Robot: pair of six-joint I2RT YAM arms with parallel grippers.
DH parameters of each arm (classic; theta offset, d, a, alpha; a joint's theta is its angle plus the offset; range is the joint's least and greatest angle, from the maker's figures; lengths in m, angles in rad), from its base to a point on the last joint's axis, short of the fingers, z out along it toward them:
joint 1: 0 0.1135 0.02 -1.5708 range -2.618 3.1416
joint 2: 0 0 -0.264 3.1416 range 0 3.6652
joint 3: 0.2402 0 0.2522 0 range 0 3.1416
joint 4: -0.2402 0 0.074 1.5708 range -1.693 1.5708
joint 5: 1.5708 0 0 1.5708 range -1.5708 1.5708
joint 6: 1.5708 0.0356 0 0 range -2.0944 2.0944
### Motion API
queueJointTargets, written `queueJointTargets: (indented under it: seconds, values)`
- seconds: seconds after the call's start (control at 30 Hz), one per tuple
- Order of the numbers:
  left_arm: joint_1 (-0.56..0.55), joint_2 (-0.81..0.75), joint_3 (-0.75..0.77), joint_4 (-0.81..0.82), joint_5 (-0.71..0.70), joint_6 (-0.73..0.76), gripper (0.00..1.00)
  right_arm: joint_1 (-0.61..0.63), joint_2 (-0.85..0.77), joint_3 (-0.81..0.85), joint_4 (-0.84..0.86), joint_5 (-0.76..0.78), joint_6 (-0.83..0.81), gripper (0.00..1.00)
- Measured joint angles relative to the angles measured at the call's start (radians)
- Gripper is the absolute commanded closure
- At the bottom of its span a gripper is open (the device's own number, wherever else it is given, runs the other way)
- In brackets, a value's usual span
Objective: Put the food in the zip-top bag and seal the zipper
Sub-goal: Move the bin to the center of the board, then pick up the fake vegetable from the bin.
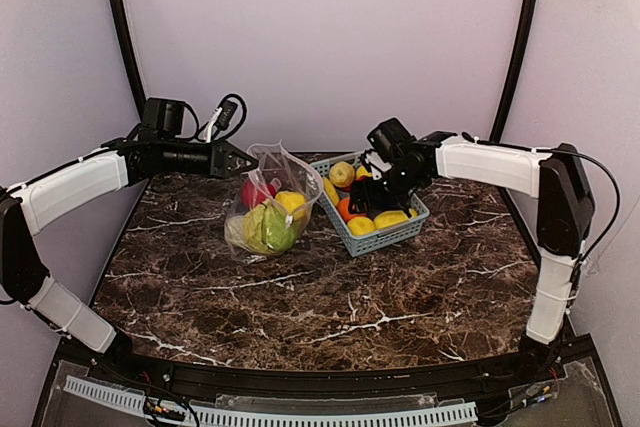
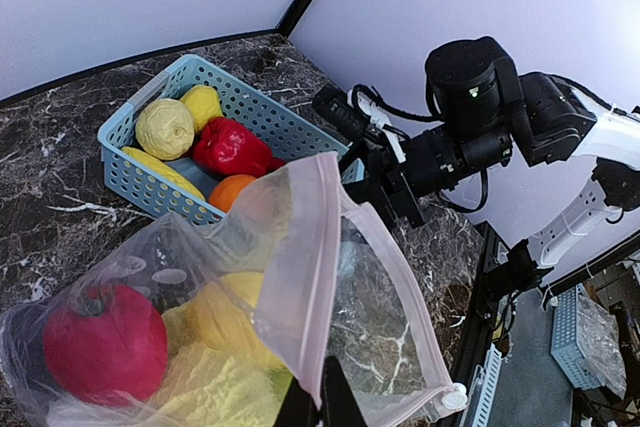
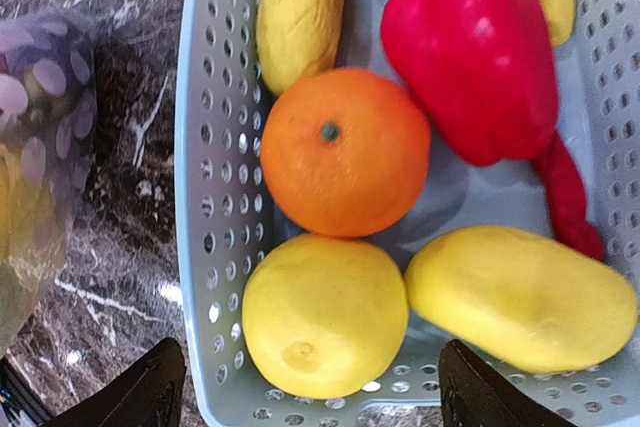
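Thin red ends [image 3: 568,202] poke out beyond the red pepper [image 3: 475,57], so I should expect a long red chili hidden underneath when I lift the red pepper.
The zip-top bag [image 1: 262,215] stands open at table centre-left, holding a red fruit [image 2: 98,343], yellow leafy cabbage [image 2: 205,392] and green pieces [image 1: 275,232]. My left gripper [image 2: 322,389] is shut on the bag's mouth edge at the pink zipper [image 2: 325,247] and holds it up; it also shows in the top view [image 1: 243,160]. My right gripper [image 3: 315,392] is open and empty, low over the basket, its fingers either side of a round yellow fruit [image 3: 325,312]. An orange [image 3: 345,150], a red pepper [image 3: 480,57] and a yellow oval fruit [image 3: 520,297] lie beside it.
The light blue basket [image 1: 395,237] stands right of the bag, almost touching it, with several food pieces inside. The right arm [image 2: 480,117] reaches over it from the right. Curtain walls close in the table at the back and sides.
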State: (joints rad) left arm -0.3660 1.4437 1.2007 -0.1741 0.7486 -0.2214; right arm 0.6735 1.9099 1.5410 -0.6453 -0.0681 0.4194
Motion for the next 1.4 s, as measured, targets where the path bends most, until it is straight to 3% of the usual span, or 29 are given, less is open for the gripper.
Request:
queueJointTargets:
  seconds: [0.33, 0.53, 0.67, 1.0, 1.4]
  values:
    - [0.000, 0.000, 0.000, 0.000, -0.002, 0.001, 0.99, -0.062, 0.150, 0.261, -0.020, 0.169, -0.063, 0.23]
    - [0.000, 0.000, 0.000, 0.000, -0.002, 0.001, 0.99, -0.113, 0.326, 0.379, -0.024, 0.164, -0.098, 0.18]
    - [0.000, 0.000, 0.000, 0.000, -0.002, 0.001, 0.99, -0.135, 0.397, 0.438, -0.023, 0.114, -0.116, 0.19]
    - [0.000, 0.000, 0.000, 0.000, -0.002, 0.001, 0.99, -0.164, 0.421, 0.459, -0.005, 0.000, -0.127, 0.35]
    - [0.000, 0.000, 0.000, 0.000, -0.003, 0.000, 0.99, -0.174, 0.375, 0.393, 0.033, -0.014, -0.126, 0.41]
